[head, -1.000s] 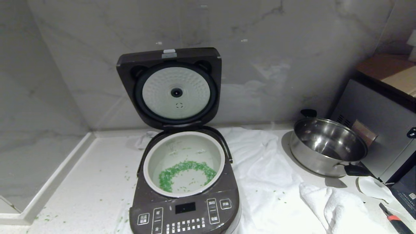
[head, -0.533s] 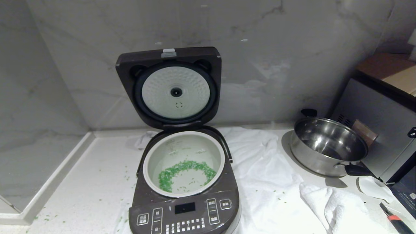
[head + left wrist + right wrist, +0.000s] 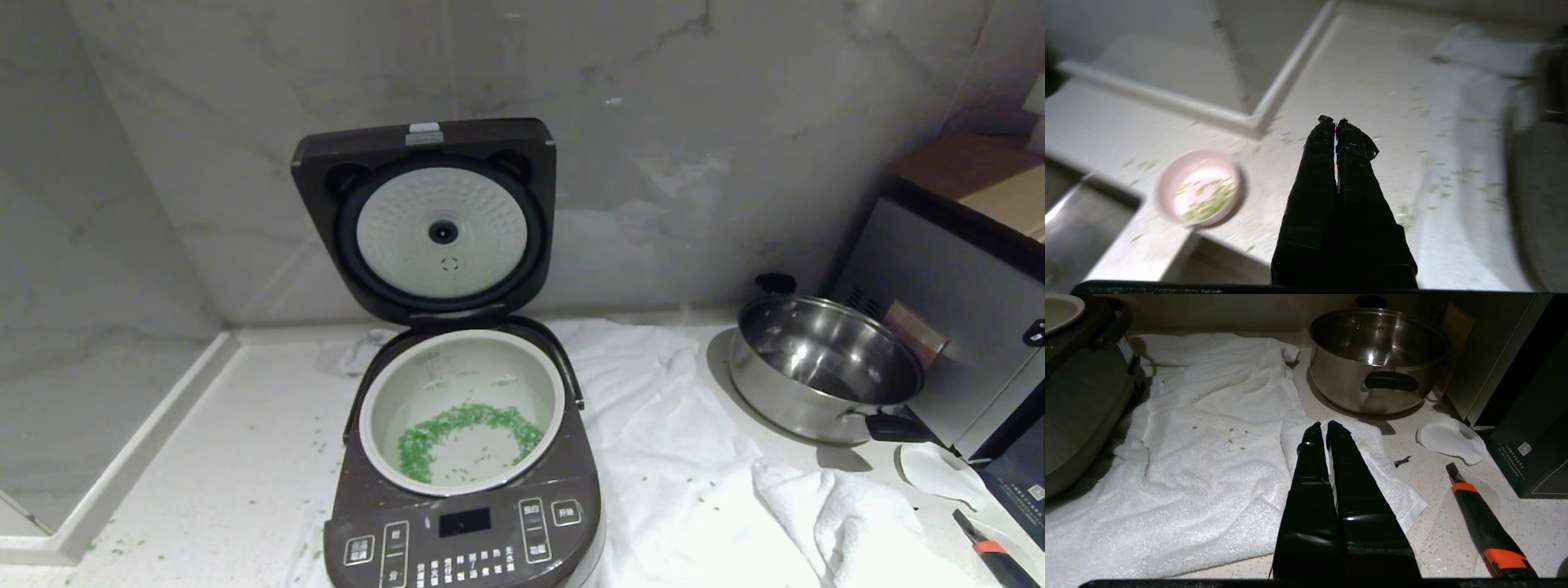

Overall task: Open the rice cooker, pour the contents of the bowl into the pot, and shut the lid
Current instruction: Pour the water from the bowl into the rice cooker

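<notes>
Green bits are in the pale pink bowl (image 3: 1209, 201) and the rice cooker's lid is up. My left gripper keeps moving toward the bowl and opens next to its rim (image 3: 1178, 219).
The dark brown rice cooker (image 3: 465, 523) stands at the counter's front with its lid (image 3: 426, 214) raised upright, white dimpled disc facing me. Green contents (image 3: 457, 437) lie in a ring on the floor of the white pot (image 3: 462, 408). In the left wrist view the pale pink bowl (image 3: 1199, 188) sits on the counter near its edge, some green bits inside. My left gripper (image 3: 1334, 121) hovers shut and empty over the counter, between the bowl and the cooker's side (image 3: 1541, 196). My right gripper (image 3: 1323, 426) is shut and empty above the white towel (image 3: 1208, 457). Neither arm shows in the head view.
Loose green bits are scattered on the counter (image 3: 237, 482) left of the cooker. A steel pan (image 3: 820, 367) with black handles stands at the right, beside a metal appliance (image 3: 955, 310). An orange-and-black knife (image 3: 1484, 526) and white paper (image 3: 1449, 439) lie nearby. A raised ledge (image 3: 122, 465) borders the left.
In the head view nothing on the counter has moved; the picture shifted very slightly. No arm has come into that view.
</notes>
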Tool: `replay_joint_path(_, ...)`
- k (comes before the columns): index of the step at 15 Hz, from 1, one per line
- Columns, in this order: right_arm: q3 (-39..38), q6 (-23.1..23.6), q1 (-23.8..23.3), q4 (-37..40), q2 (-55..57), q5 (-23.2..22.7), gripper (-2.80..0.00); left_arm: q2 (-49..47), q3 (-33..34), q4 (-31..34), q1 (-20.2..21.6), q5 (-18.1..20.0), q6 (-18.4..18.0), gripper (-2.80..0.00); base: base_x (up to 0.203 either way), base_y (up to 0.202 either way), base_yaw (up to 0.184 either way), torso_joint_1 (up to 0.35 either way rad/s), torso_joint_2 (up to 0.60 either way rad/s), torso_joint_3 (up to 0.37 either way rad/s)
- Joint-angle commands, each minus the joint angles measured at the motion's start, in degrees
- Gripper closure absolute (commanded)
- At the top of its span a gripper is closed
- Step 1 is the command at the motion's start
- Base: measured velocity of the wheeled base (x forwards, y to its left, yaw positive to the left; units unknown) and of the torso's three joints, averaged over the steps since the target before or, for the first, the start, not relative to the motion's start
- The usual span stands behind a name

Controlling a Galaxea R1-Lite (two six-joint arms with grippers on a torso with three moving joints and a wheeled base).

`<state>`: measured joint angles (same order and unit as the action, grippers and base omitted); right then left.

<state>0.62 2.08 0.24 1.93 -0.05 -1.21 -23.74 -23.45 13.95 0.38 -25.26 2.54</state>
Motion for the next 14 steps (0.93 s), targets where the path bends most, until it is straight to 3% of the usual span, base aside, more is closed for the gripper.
replay_joint_path(1,0.0,0.0,0.0,0.0,0.0,0.0,0.0,-19.2,-5.2,2.0,4.3,-5.5,0.2,0.0,0.0,0.0,0.0,0.0,0.0,0.0)
replay_joint_path(3,0.0,0.0,0.0,0.0,0.0,0.0,0.0,-30.8,-8.9,3.3,12.4,-6.5,-0.5,0.0,0.0,0.0,0.0,0.0,0.0,0.0)
replay_joint_path(5,0.0,0.0,0.0,0.0,0.0,0.0,0.0,-40.9,-12.5,3.5,24.2,-3.6,-3.4,0.0,0.0,0.0,0.0,0.0,0.0,0.0)
replay_joint_path(10,0.0,0.0,0.0,0.0,0.0,0.0,0.0,-49.7,-14.8,3.5,48.7,16.2,-15.3,0.0,0.0,0.0,0.0,0.0,0.0,0.0)
replay_joint_path(14,0.0,0.0,0.0,0.0,0.0,0.0,0.0,-54.7,-13.1,3.7,65.0,26.6,-21.9,0.0,0.0,0.0,0.0,0.0,0.0,0.0)
